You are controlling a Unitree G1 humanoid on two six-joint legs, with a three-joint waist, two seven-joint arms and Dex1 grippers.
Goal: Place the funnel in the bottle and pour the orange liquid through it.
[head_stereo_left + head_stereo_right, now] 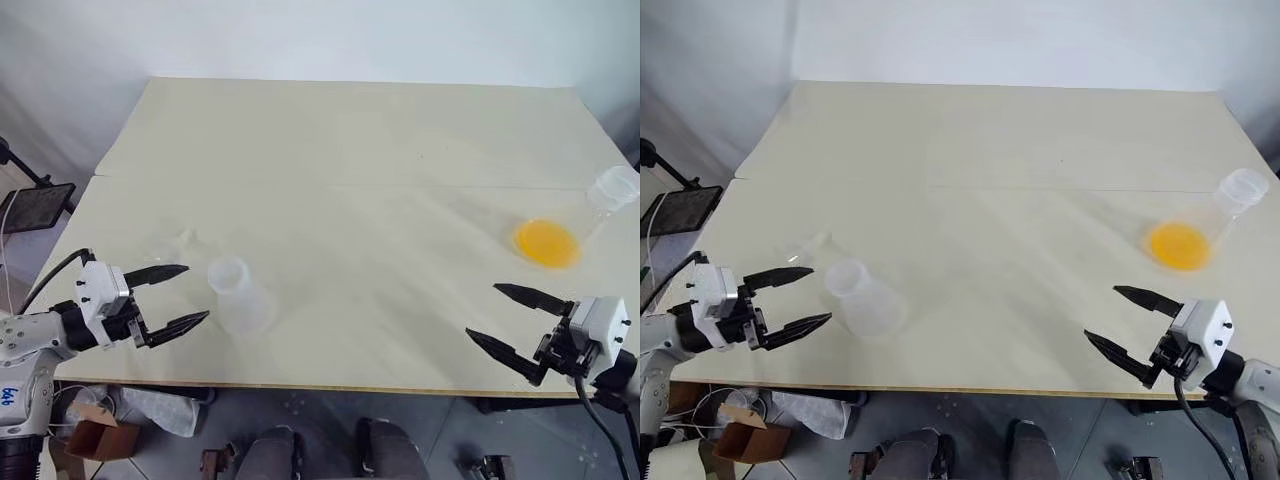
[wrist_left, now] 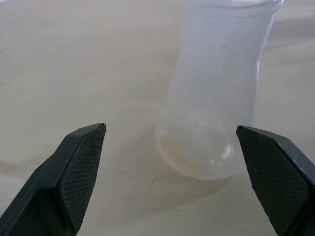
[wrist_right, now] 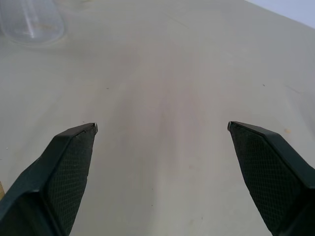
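Observation:
My left gripper is tilted down at the bottle's wide base (image 1: 248, 314). I should make my left gripper level, grab the bottle's neck (image 1: 234, 284) and bring the bottle toward the flask.
The translucent bottle (image 1: 236, 296) stands upright on the left part of the table, its round mouth facing up. Just to its left my left gripper (image 1: 197, 292) is open, fingers pointing at it without touching; the left wrist view shows the bottle (image 2: 216, 98) ahead of the spread fingertips (image 2: 86, 147). The clear funnel (image 1: 176, 245) lies faint on the table behind that gripper. At the far right, the orange liquid (image 1: 547, 243) pools in the wide base of a clear conical flask (image 1: 612, 189). My right gripper (image 1: 483, 310) is open and empty near the front edge, short of the flask.
The cream table (image 1: 350, 150) has a seam running across its middle and wide bare room between bottle and flask. Its front edge (image 1: 330, 386) lies just under both grippers. A black stand (image 1: 35, 205) sits off the left side, and a cardboard box (image 1: 95, 436) is on the floor.

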